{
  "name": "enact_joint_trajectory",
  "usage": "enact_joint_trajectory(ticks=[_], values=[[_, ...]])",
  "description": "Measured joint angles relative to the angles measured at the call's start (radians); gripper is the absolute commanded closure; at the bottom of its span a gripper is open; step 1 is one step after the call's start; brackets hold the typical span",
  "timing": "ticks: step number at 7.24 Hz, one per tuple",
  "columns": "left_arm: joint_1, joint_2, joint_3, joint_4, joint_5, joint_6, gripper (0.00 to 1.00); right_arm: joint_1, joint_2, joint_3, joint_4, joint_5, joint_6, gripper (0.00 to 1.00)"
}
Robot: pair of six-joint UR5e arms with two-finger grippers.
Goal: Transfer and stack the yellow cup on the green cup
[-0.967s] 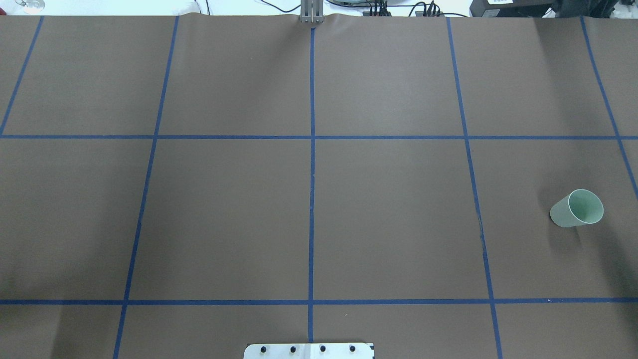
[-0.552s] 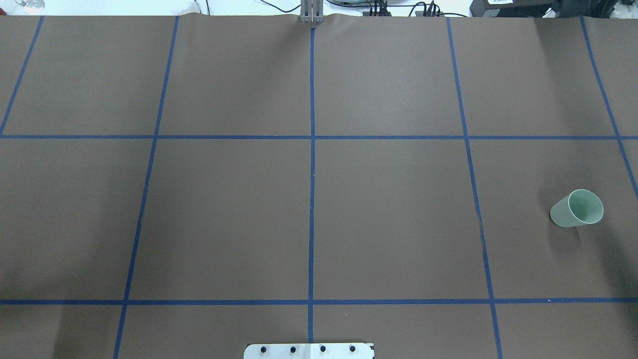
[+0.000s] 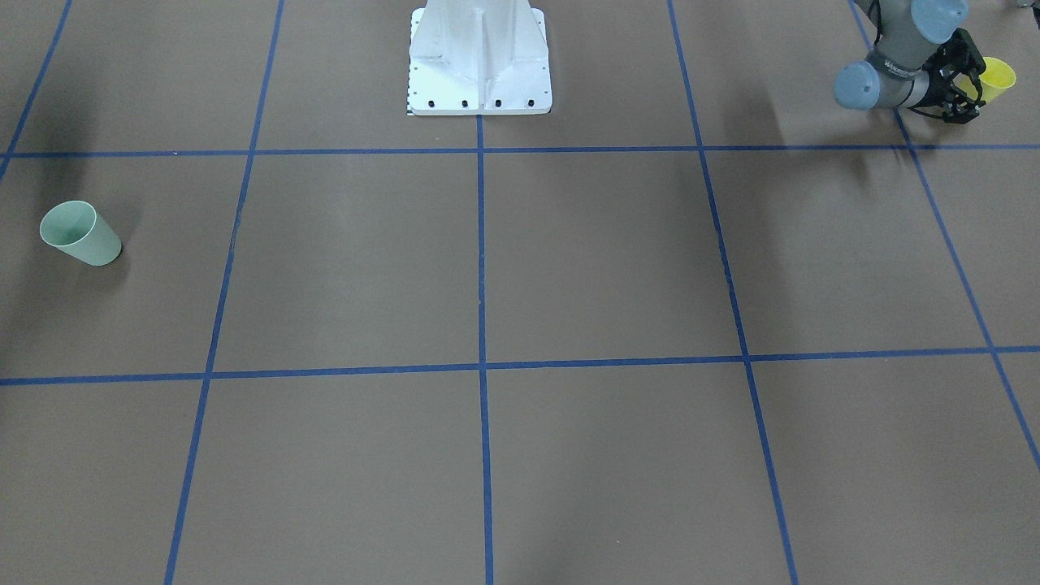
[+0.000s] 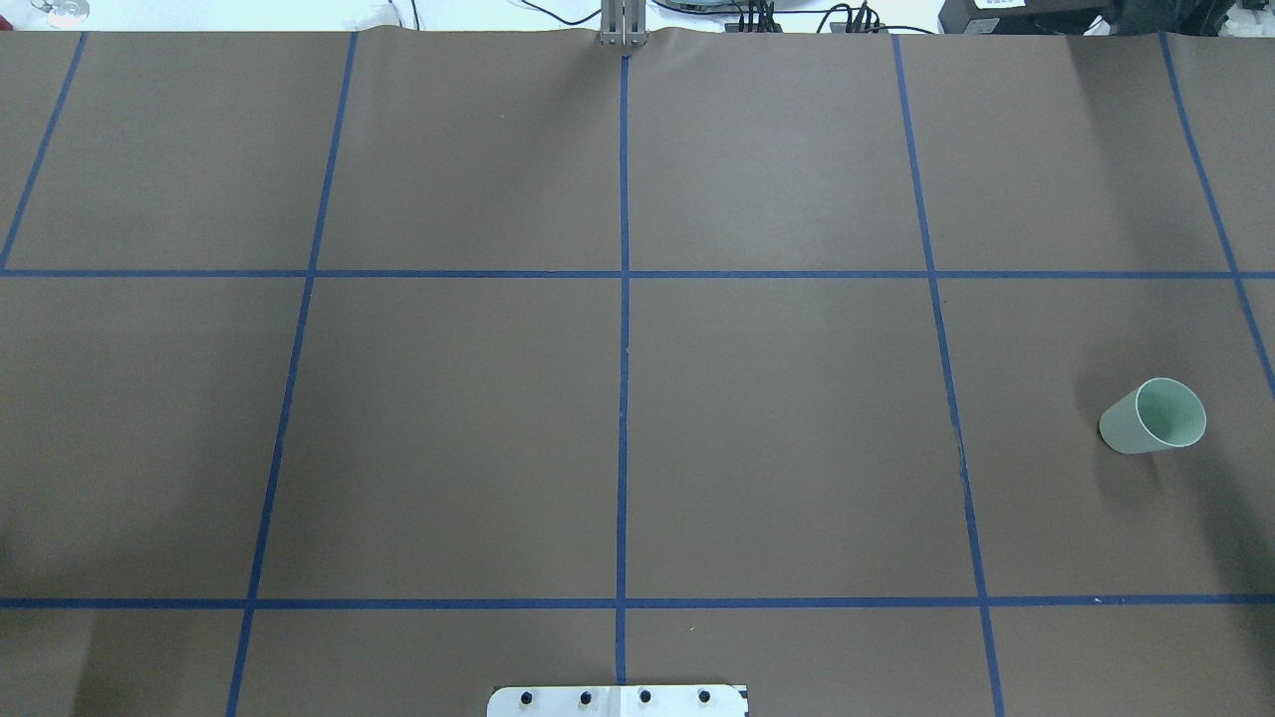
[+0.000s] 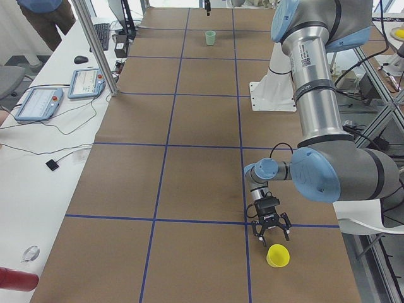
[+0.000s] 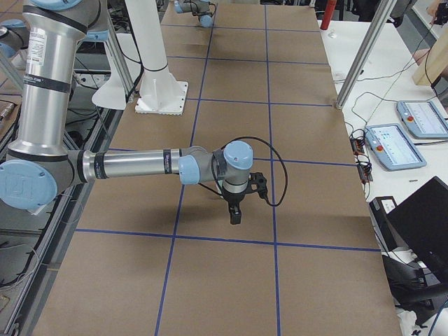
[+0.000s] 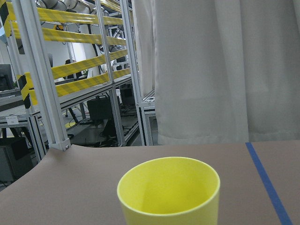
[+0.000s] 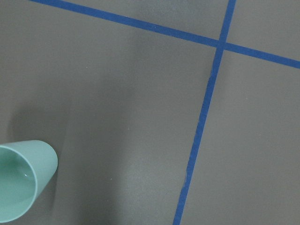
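Observation:
I expect the yellow cup's base to slip inside when I lower it, because the green cup's opening (image 3: 67, 223) is open and the yellow cup (image 3: 993, 80) gets narrower toward the bottom.
The yellow cup (image 3: 998, 75) stands upright near the table's edge on my left side; it also shows in the exterior left view (image 5: 278, 255) and fills the bottom of the left wrist view (image 7: 168, 190). My left gripper (image 3: 972, 81) is low by the table, open, with the cup just ahead of its spread fingertips (image 5: 272, 238). The green cup (image 4: 1152, 416) stands upright far off on my right side (image 3: 80, 233). My right gripper (image 6: 235, 214) hangs pointing down near it, open. The right wrist view shows the green cup (image 8: 21, 180) at its lower left.
The table is brown paper with a blue tape grid (image 4: 623, 398). The white robot base (image 3: 479, 61) stands at the near middle edge. Teach pendants (image 5: 39, 104), a metal post (image 5: 95, 50) and a red bottle (image 5: 12, 279) lie beyond the table's far edge.

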Motion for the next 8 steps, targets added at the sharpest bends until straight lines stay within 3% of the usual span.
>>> enact_joint_trajectory(ticks=[6,7,8], values=[[0.000,0.004,0.095,-0.106,0.004,-0.014,0.04,0.000,0.000,0.003,0.002,0.015,0.000,0.00],[0.000,0.004,0.108,-0.119,0.004,-0.014,0.11,0.000,-0.001,0.005,0.002,0.016,0.000,0.00],[0.000,0.004,0.118,-0.129,0.004,-0.015,0.57,0.000,-0.001,0.005,0.002,0.018,0.000,0.00]])
